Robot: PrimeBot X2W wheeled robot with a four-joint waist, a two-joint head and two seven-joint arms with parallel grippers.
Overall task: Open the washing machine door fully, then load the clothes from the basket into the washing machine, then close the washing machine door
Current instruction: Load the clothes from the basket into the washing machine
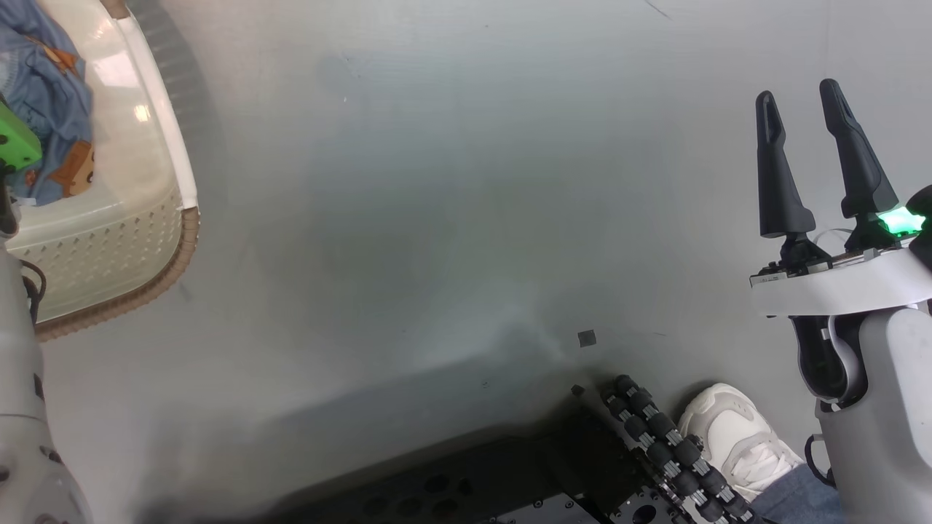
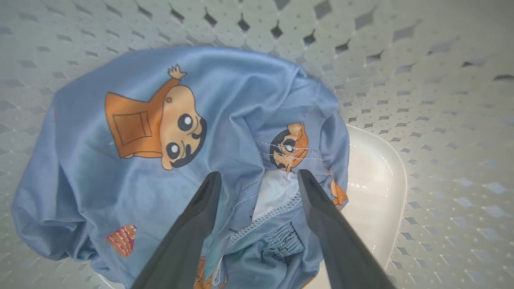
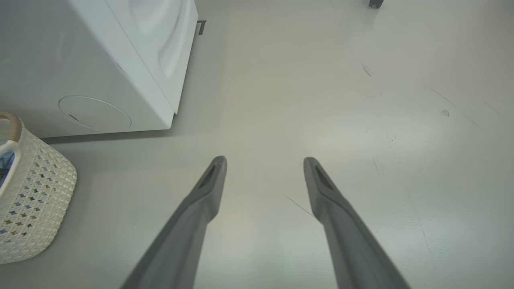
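The same print [image 1: 76,169] covers the heap of clothes, so I expect the light-blue clothes [image 1: 54,103] to rise together, hang down long and leave the basket empty when I lift the clothes' fold.
The cream perforated basket [image 1: 156,240] with its brown rim stands on the floor at the upper left of the head view. Light-blue clothes [image 1: 51,94] printed with cartoon figures in orange lie in it. In the left wrist view my left gripper [image 2: 259,174] is open inside the basket [image 2: 421,100], its fingers straddling a fold of the clothes [image 2: 225,104]; whether they touch is unclear. My right gripper [image 1: 797,94] stands open and empty above bare floor on the right. The white washing machine [image 3: 100,60] shows beyond my right gripper [image 3: 265,160], with the basket [image 3: 36,200] beside it. The washing machine door is out of view.
A person's white shoe [image 1: 735,437] stands next to my black base and its roller wheel [image 1: 666,451] at the bottom. Grey floor [image 1: 451,218] stretches between the basket and my right arm. A round cover [image 3: 94,112] sits low on the machine's face.
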